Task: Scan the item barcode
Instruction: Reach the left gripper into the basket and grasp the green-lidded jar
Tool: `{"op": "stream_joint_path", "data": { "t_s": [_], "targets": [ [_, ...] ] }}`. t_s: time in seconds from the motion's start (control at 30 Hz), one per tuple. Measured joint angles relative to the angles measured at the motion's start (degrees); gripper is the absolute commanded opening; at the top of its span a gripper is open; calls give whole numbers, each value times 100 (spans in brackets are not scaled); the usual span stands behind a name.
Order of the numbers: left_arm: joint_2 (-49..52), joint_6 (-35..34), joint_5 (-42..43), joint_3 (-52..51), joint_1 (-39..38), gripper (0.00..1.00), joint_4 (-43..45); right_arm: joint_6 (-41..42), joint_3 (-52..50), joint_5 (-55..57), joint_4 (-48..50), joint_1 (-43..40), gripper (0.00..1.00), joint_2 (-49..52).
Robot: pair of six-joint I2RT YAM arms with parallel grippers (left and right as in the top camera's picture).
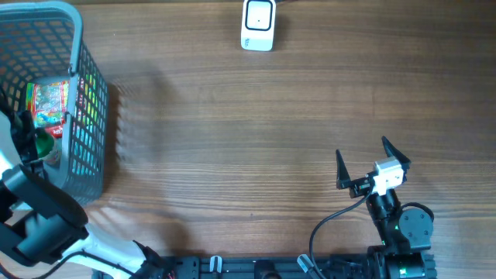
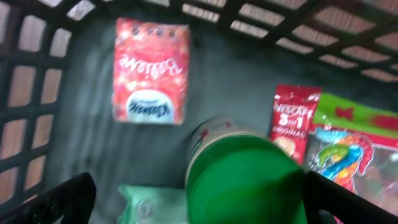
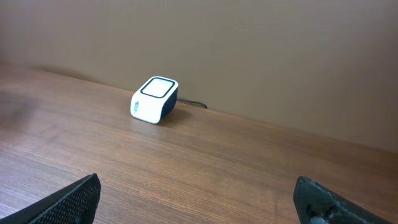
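Observation:
My left gripper has the tub's green lid (image 2: pixel 245 180) off-centre against its finger nearer the candy bag, so next I move toward the bag (image 2: pixel 356 163), centring the lid before closing.
My left gripper (image 2: pixel 202 202) hangs open inside the grey basket (image 1: pixel 87 116), its black fingers (image 2: pixel 62 199) wide apart. Between them, just below, is a tub with a green lid (image 2: pixel 245 180), blurred and not gripped. Around it lie a red packet (image 2: pixel 151 71), a red coffee sachet (image 2: pixel 295 118), a colourful candy bag (image 2: pixel 357 155) and a pale green pack (image 2: pixel 155 202). The white barcode scanner (image 1: pixel 258 25) stands at the table's far edge, also in the right wrist view (image 3: pixel 154 99). My right gripper (image 1: pixel 362 151) is open and empty above the bare table, well short of the scanner.
The basket's lattice walls (image 2: pixel 37 118) close in on the left gripper on all sides. A cable runs off behind the scanner (image 3: pixel 196 104). Wooden table (image 1: pixel 248 139) stretches between basket, scanner and right arm.

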Motion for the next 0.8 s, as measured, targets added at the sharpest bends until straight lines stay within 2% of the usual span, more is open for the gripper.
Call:
{"op": "stream_joint_path", "data": {
  "t_s": [0.3, 0.8],
  "targets": [
    [109, -26, 2, 2, -2, 100, 409, 0, 0, 0, 0, 0, 100, 0],
    [-133, 70, 24, 87, -2, 100, -203, 0, 0, 0, 0, 0, 100, 0]
  ]
}}
